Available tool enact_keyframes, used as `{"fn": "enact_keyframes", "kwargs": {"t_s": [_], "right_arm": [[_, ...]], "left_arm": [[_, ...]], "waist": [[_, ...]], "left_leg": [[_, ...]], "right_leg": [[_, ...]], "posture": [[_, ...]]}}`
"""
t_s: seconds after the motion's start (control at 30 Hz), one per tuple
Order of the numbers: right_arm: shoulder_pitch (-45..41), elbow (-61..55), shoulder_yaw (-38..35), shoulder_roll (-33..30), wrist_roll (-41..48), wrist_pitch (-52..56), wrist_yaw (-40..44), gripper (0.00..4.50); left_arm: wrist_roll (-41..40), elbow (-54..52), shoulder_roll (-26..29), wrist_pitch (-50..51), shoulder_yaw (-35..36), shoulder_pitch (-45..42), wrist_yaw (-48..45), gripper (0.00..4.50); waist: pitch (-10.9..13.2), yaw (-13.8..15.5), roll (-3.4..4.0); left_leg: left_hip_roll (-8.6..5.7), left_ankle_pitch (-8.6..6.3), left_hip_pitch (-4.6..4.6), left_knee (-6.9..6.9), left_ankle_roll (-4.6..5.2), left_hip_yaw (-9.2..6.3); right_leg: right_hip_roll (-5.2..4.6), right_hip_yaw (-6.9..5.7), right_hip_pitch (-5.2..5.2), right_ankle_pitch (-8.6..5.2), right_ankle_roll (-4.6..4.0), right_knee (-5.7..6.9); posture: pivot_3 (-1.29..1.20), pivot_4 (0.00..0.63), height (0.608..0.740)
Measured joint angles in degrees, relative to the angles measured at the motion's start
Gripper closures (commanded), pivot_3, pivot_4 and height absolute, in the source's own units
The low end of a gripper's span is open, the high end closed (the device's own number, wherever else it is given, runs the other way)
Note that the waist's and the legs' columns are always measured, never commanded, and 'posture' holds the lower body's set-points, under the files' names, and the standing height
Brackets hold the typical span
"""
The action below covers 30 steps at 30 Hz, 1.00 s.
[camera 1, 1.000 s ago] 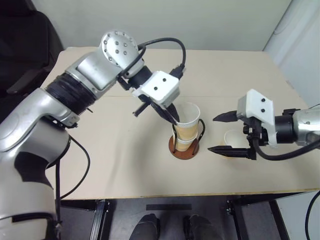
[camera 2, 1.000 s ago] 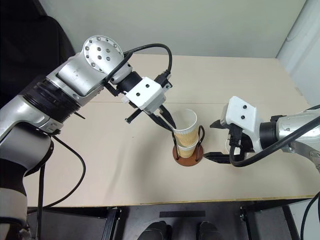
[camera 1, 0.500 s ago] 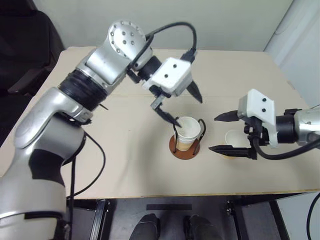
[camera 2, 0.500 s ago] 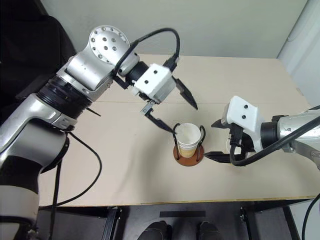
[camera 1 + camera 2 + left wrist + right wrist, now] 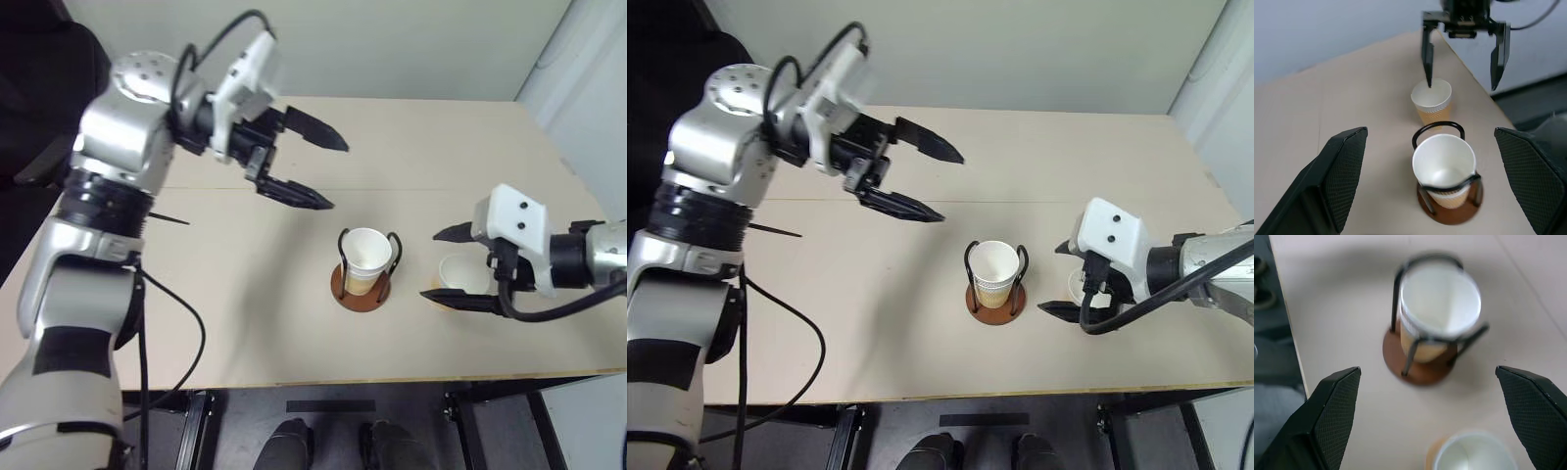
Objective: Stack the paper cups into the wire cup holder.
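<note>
The loose paper cup (image 5: 463,274) will slip down inside nearly to its rim when the robot lowers it, because the seated cup's opening (image 5: 366,251) is wide and empty.
The wire cup holder (image 5: 359,293) stands on the table at centre front, its black loops around a paper cup (image 5: 364,257) that sits upright in it. Another paper cup (image 5: 464,274) stands on the table just right of the holder. My right gripper (image 5: 431,264) is open and low over the table, one finger on each side of that loose cup; I cannot tell whether a finger touches it. My left gripper (image 5: 338,176) is open and empty, raised above the table behind and left of the holder. The left wrist view looks down on the holder (image 5: 1449,215) and the loose cup (image 5: 1432,98).
The beige table (image 5: 245,294) has its front edge close below the holder. A seam runs across it behind the holder. A black chair (image 5: 39,88) stands at the back left. A pale wall lies behind the table.
My left gripper opened and let go of the upper cup, which dropped down into the cup in the holder. The left arm then rose and swung back to the left. The right gripper barely moved.
</note>
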Motion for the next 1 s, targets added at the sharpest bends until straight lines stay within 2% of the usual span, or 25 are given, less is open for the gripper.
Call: {"fn": "enact_keyframes", "kwargs": {"t_s": [0.1, 0.4, 0.8, 1.0], "right_arm": [[2.19, 0.42, 1.35, -2.85, -3.74, -3.24, 1.79, 0.00], [7.66, 5.14, 5.71, -6.42, -14.55, -13.24, 6.83, 0.00], [3.33, 12.29, 15.32, -1.88, -23.55, -18.53, 11.73, 0.00], [1.70, 14.68, 17.79, 1.13, -26.33, -19.36, 14.13, 0.00]], "left_arm": [[0.03, -1.17, 2.35, 1.53, 1.37, 1.68, -0.02, 0.04], [-0.14, -2.35, 2.65, 4.84, 6.13, 2.97, -0.04, 0.04], [0.49, -4.51, 3.36, 6.43, 8.36, 5.24, -0.04, 0.04], [0.82, -6.04, 3.45, 7.27, 8.85, 6.52, -0.04, 0.04]], "waist": [[-0.01, 0.01, 0.00], [-0.01, -0.19, -0.01], [-0.01, -0.39, -0.02], [-0.01, -0.40, -0.02]], "left_leg": [[-0.02, 0.00, 0.04, 0.02, 0.00, -0.03], [-0.02, 0.00, 0.14, 0.12, 0.00, -0.04], [-0.01, 0.00, 0.17, 0.20, 0.01, -0.01], [-0.02, 0.00, 0.17, 0.22, 0.01, -0.01]], "right_leg": [[-0.02, 0.01, 0.05, 0.00, 0.00, 0.03], [-0.02, 0.04, 0.16, 0.03, 0.05, 0.12], [0.01, 0.04, 0.18, 0.04, 0.06, 0.18], [0.01, 0.04, 0.18, 0.04, 0.06, 0.18]], "posture": [[0.00, 0.150, 0.740], [0.00, 0.150, 0.740], [0.00, 0.150, 0.740], [0.00, 0.150, 0.740]]}}
